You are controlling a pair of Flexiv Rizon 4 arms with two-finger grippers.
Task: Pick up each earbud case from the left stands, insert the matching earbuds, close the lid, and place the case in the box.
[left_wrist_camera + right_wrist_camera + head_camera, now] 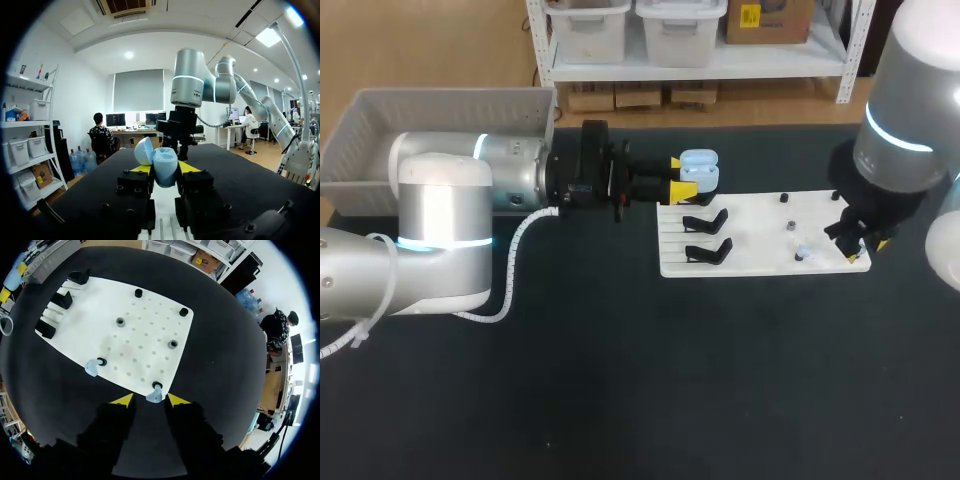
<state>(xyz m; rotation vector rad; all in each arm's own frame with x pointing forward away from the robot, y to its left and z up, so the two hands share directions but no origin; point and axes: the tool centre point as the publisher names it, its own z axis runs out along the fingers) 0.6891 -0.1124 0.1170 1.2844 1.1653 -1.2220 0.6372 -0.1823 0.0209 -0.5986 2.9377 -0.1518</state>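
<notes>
The narrow end of the pale-blue earbud rests in the black post's top (157,385), so the earbud (154,394) will come away and leave the post standing when the robot lifts it.
My left gripper (682,180) is shut on a light-blue earbud case (700,172) and holds it over the far left corner of the white board (760,215). In the left wrist view the case (165,169) sits between the yellow tips with its lid (144,150) swung open. My right gripper (861,243) hangs over the board's near right corner. Its fingers stand open on either side of a pale-blue earbud (153,397) resting at a black post. A second earbud (91,367) lies by another post farther along the board's edge.
Black case stands (706,220) (709,251) sit on the board's left part, and several small posts (120,321) dot its right part. A grey basket (440,110) stands at the back left behind my left arm.
</notes>
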